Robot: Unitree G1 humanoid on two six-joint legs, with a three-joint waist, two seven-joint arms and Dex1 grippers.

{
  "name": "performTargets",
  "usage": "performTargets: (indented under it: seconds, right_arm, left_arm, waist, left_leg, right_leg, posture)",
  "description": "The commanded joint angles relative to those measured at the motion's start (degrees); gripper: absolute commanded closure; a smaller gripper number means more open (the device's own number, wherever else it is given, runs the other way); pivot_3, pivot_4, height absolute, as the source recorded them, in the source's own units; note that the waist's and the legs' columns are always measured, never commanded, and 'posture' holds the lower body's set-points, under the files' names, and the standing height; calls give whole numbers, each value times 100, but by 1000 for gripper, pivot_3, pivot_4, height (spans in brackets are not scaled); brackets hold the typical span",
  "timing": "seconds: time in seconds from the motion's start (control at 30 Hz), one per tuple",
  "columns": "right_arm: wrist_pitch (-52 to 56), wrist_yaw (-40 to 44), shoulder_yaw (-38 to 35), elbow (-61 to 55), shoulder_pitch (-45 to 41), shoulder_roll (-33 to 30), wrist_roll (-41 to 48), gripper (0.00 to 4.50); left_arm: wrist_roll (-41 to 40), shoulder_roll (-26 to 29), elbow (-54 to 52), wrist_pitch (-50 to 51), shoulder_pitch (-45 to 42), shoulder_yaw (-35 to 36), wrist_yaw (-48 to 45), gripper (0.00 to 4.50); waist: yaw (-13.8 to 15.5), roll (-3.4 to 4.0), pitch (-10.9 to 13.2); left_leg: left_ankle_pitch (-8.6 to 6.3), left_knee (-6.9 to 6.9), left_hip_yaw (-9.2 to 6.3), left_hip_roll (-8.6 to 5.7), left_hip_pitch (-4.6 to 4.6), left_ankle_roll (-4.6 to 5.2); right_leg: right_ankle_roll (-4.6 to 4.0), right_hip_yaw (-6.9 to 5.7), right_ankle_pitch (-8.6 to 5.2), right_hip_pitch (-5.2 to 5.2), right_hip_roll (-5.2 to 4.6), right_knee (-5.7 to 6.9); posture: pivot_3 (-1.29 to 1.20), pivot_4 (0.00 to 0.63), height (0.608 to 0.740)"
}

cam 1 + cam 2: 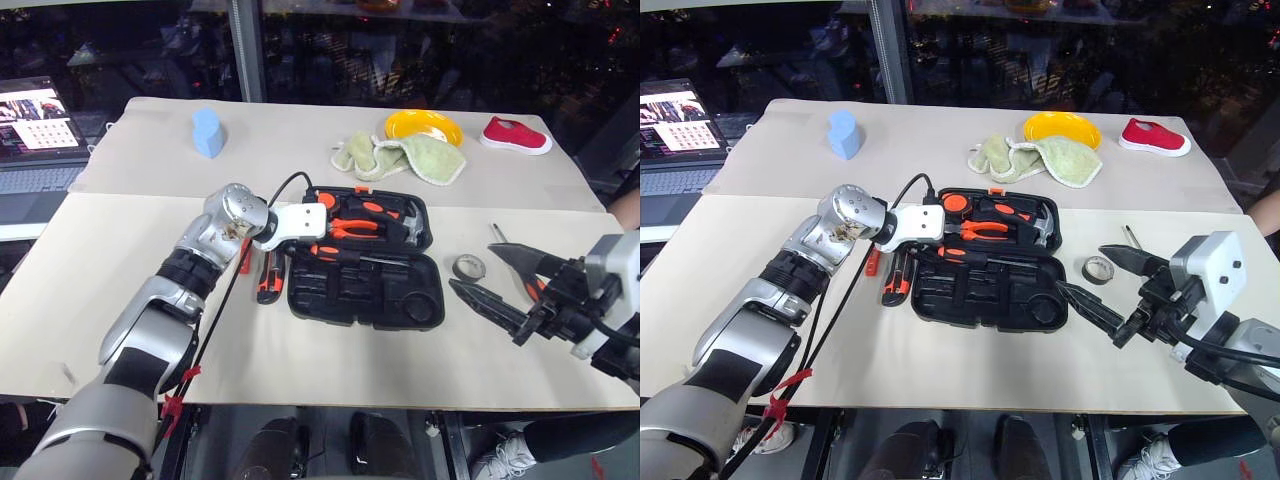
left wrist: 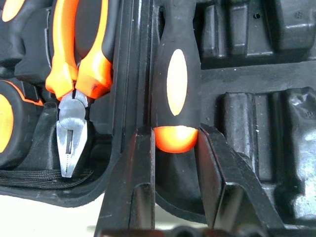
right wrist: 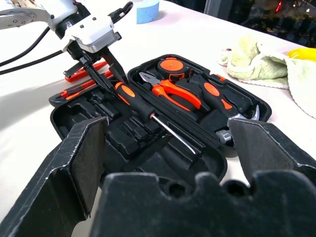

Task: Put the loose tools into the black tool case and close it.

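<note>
Next, I open my left gripper, shut its fingers and push down the handle's stem end (image 3: 147,113), because the orange-and-black screwdriver's handle (image 3: 133,100) sits too high in its slot.
The black tool case (image 1: 300,298) lies open in the middle of the table, with orange-handled pliers (image 1: 355,228) and a hammer (image 1: 408,232) in its far half. My left gripper (image 1: 318,247) is shut on the handle end of an orange-and-black screwdriver (image 2: 176,84), which lies along the case's hinge line (image 3: 143,106). A utility knife (image 1: 268,280) and a small red screwdriver (image 1: 245,257) lie on the table left of the case. A dark tape roll (image 1: 468,267) and a slim screwdriver (image 1: 1130,236) lie to its right. My right gripper (image 1: 1080,270) hovers open beside the tape roll, empty.
On the far table half are a blue block (image 1: 208,131), a green cloth (image 1: 405,155), a yellow plate (image 1: 423,127) and a red shoe (image 1: 514,135). A laptop (image 1: 35,130) sits off the table's left edge. A black cable (image 1: 285,188) loops above the case.
</note>
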Motion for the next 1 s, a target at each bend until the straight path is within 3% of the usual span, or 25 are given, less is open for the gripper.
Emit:
performTargets:
  seconds: [0.03, 0.07, 0.1, 0.33, 0.47, 0.5, 0.57, 0.7, 0.9, 1.0]
  right_arm:
    - [-78, -12, -67, -18, -101, -68, -17, 0]
    - [-80, -3, -63, -20, -99, -66, -22, 0]
    - [-85, 7, -57, -19, -97, -66, -32, 0]
    - [-126, 44, -24, -47, -46, -19, -93, 0]
    - [-154, 63, -18, -76, 0, 18, -124, 0]
    - [-163, 67, -8, -68, -2, 23, -142, 0]
    - [-174, 66, 12, -41, -23, 28, -179, 0]
    - [-164, 71, 15, -42, -25, 35, -235, 0]
    - [-137, 64, -90, -89, 83, 56, -226, 0]
    - [-149, 47, -84, -113, 126, 85, -236, 0]
  left_arm:
    - [-85, -91, -5, -106, -65, 201, 42, 3808]
    - [-118, -106, -24, -67, -65, 231, 16, 2809]
    - [-153, -116, -51, -12, -73, 268, -25, 2635]
    - [-298, 32, -194, 60, -248, 488, -204, 32]
    - [-521, 2, -234, 206, -441, 733, -347, 32]
    - [-540, -43, -195, 193, -483, 749, -350, 480]
    - [-533, -121, -137, 56, -484, 701, -408, 794]
    - [-459, -357, -51, -175, -313, 611, -333, 2425]
    - [-472, -521, -2, -262, -176, 608, -369, 4463]
    - [-431, -560, 95, -327, -205, 607, -336, 4463]
  waist:
    - [3, 0, 0]
    - [7, 0, 0]
    - [15, 0, 0]
    - [1, 0, 0]
    - [-1, 0, 0]
    - [2, 0, 0]
    - [8, 1, 0]
    - [10, 1, -1]
    - [-16, 2, -1]
    - [-6, 2, -1]
  left_leg:
    - [0, 0, 0, 0, 0, 0]
    - [0, 0, -1, 0, 0, 0]
    - [0, 0, -1, 0, 0, 0]
    - [1, 8, 1, 0, 0, 1]
    - [2, 8, 1, 0, 0, 1]
    - [2, 8, 1, 0, 0, 1]
    - [2, 9, 1, 0, -1, 1]
    - [2, 9, 1, 0, -1, 2]
    - [2, 8, 3, 0, -1, 1]
    - [3, 11, 2, 0, 0, 1]
  right_leg:
    - [0, 0, 0, 0, 0, 0]
    - [0, -1, 0, 0, 0, 1]
    - [0, -1, 0, 0, 0, 1]
    - [-1, 1, 6, 1, 0, 4]
    - [-1, 1, 6, 0, 1, 5]
    - [-1, 0, 6, 0, 1, 5]
    - [-1, -1, 6, 1, 0, 4]
    - [0, -2, 7, 2, 1, 3]
    - [-1, 3, 7, -1, 3, 6]
    - [-2, 3, 8, 1, 2, 8]
  posture:
    - [0, 150, 740]
    - [0, 150, 740]
    - [0, 150, 740]
    - [0, 150, 740]
    - [0, 150, 740]
    - [0, 150, 740]
    - [0, 150, 740]
    - [0, 150, 740]
    - [0, 150, 740]
    - [0, 150, 740]
